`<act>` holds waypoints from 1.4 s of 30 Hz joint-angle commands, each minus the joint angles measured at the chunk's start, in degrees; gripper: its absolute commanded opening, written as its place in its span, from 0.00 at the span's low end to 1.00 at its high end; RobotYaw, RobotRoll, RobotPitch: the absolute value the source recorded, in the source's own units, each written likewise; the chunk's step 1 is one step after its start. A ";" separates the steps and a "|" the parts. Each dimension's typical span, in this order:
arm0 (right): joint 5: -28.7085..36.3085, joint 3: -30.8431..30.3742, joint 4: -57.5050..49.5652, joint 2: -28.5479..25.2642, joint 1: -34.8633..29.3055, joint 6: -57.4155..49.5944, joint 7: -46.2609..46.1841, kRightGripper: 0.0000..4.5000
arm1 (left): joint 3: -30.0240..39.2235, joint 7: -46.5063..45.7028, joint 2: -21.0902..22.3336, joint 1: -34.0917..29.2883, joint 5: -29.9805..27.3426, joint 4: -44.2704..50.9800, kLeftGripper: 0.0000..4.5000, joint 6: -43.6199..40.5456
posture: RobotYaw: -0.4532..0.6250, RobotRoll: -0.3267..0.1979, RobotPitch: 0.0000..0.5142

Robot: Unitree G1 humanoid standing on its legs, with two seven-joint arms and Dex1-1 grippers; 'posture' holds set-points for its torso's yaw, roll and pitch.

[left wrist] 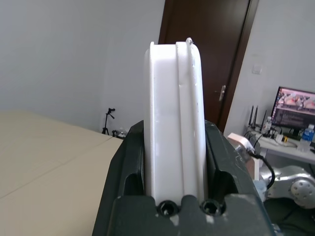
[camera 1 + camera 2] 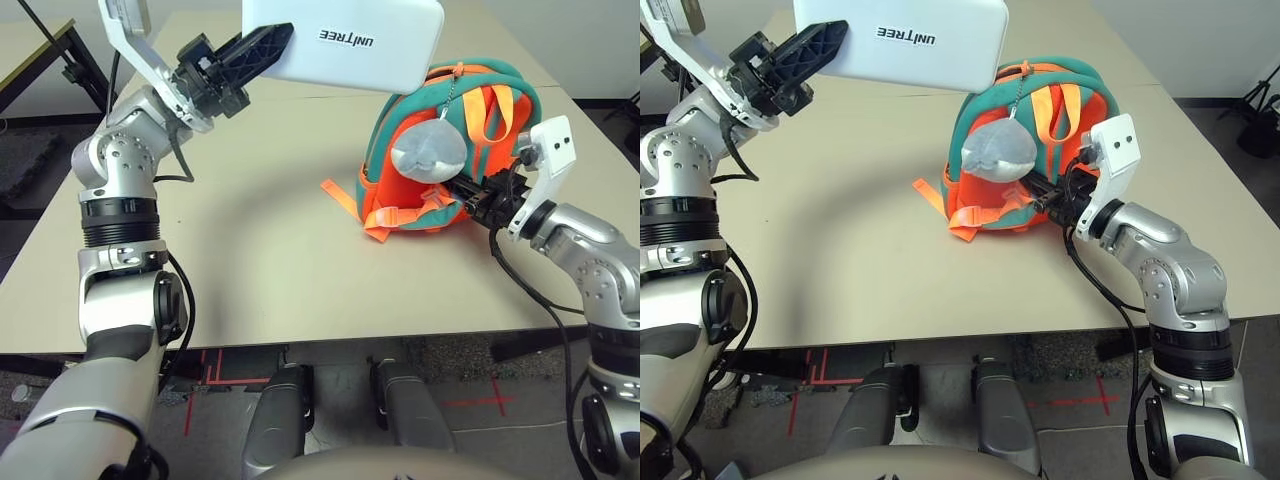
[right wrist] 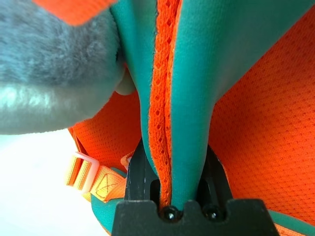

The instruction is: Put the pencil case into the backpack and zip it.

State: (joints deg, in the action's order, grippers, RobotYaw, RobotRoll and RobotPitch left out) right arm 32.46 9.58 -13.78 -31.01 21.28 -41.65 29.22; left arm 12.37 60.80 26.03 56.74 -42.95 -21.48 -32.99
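My left gripper should keep going into the backpack's opening (image 2: 388, 112) and let go there, because the white pencil case's loose end (image 2: 414, 58) faces the backpack that my right gripper holds.
The white pencil case (image 2: 345, 42) with dark lettering hangs in the air above the table's far side, just left of and above the backpack. My left gripper (image 2: 262, 45) is shut on its left end; the wrist view shows the case's edge (image 1: 174, 123) clamped between both fingers. The orange backpack (image 2: 445, 150) with teal trim stands on the table at the right, a grey plush charm (image 2: 428, 150) hanging on its front. My right gripper (image 2: 470, 195) is shut on one of the backpack's shoulder straps, pinching teal and orange fabric (image 3: 179, 123).
The beige table (image 2: 250, 260) lies bare in front and to the left of the backpack. Orange straps (image 2: 345, 195) trail onto the table at the backpack's left. A dark stand (image 2: 80, 70) rises behind the table at far left.
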 commanded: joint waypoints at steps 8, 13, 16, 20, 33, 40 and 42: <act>-0.87 -1.07 0.91 -0.37 -0.81 -1.45 0.17 0.05 | -6.16 5.56 -0.85 -1.15 8.13 -4.14 0.32 6.59 | 0.23 0.62 0.28; -1.15 -1.29 1.26 -0.27 -0.55 -1.23 0.13 0.05 | -7.79 8.78 0.17 -1.49 8.86 -3.78 0.32 5.23 | 0.23 0.62 0.28; -1.29 -1.39 1.68 -0.19 -0.18 -1.11 0.15 0.05 | -9.21 11.04 1.34 -2.15 8.94 -2.39 0.32 3.43 | 0.23 0.62 0.28; -1.35 -1.46 1.82 -0.11 0.00 -1.02 0.21 0.05 | -9.83 11.13 0.89 -1.95 9.75 -2.82 0.32 3.90 | 0.23 0.62 0.28; -2.10 -2.18 1.91 0.79 0.57 -0.79 0.35 0.05 | -11.19 6.73 -13.59 5.90 19.49 -22.67 0.32 22.43 | 0.23 0.62 0.27; -2.11 -2.54 1.52 0.90 0.66 -0.85 0.24 0.05 | -10.34 3.09 -17.43 11.71 23.55 -34.71 0.32 28.77 | 0.22 0.62 0.27; -2.08 -2.47 1.41 0.78 0.52 -0.85 0.23 0.05 | -9.33 3.74 -16.91 12.27 22.79 -34.37 0.54 27.36 | 0.22 0.62 0.27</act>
State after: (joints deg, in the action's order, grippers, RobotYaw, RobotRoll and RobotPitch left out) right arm 31.20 8.33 -13.26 -30.40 22.79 -41.15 29.61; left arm 2.02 64.33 8.70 67.68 -20.24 -55.33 -5.37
